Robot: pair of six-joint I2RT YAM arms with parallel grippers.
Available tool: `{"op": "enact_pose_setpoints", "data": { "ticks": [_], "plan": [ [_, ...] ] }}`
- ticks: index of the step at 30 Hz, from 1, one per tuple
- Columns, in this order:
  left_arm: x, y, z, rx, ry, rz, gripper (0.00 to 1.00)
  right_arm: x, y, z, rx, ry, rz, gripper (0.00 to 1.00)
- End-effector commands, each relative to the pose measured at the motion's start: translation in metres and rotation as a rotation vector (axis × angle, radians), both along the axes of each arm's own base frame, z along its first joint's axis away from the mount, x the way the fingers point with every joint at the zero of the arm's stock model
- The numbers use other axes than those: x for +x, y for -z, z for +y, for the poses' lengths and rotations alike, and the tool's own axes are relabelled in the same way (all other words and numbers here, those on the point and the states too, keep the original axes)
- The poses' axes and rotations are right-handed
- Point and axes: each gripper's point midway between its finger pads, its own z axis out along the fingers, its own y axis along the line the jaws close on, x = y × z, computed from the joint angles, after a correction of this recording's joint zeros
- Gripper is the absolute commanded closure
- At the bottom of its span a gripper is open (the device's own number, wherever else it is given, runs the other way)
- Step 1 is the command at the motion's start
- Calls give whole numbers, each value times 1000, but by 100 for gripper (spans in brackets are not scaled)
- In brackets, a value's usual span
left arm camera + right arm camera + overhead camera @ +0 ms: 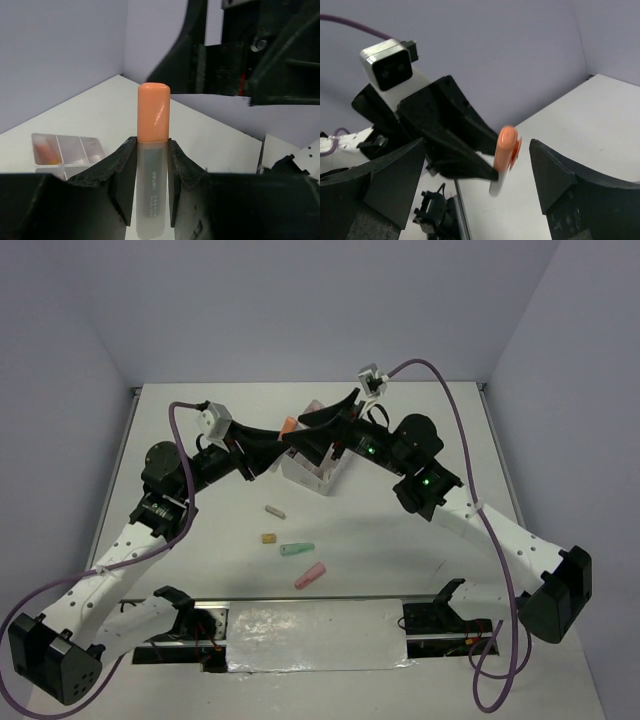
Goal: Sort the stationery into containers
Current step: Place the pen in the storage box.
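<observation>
The robot's left gripper is holding the marker by its grey body (151, 185), short of the box's far compartment, so the right gripper should grab the orange cap (153, 112) and put it there.
My left gripper (281, 438) is shut on an orange-capped marker (287, 425) with a translucent grey body, held in the air; it stands upright between the fingers in the left wrist view (153, 117). My right gripper (304, 428) is open and empty, facing the left one, with the marker (504, 149) between its spread fingers (555, 175) and touching neither. The translucent white divided box (320, 480) sits under both grippers; in the left wrist view (67, 149) one compartment holds something orange. A green marker (297, 549), a pink marker (310, 576) and two small pieces (275, 510) lie on the table.
The two arms meet over the middle back of the white table. A metal rail (310, 625) runs along the near edge between the arm bases. Grey walls close the back and sides.
</observation>
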Motion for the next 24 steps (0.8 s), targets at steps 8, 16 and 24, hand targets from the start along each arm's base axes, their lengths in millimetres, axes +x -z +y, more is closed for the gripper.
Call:
{"op": "enact_pose_setpoints", "data": {
  "ticks": [8,16,24],
  "plan": [
    [-25,-29,-6,-25,71,-109,100,24,-11,34,3,62,-56,57],
    [-10,-31,1,-24,-13,-75,59,8,-8,37,0,42,-111,100],
    [13,-13,29,-12,-239,245,1,82,15,-5,-68,267,-221,100]
  ]
}}
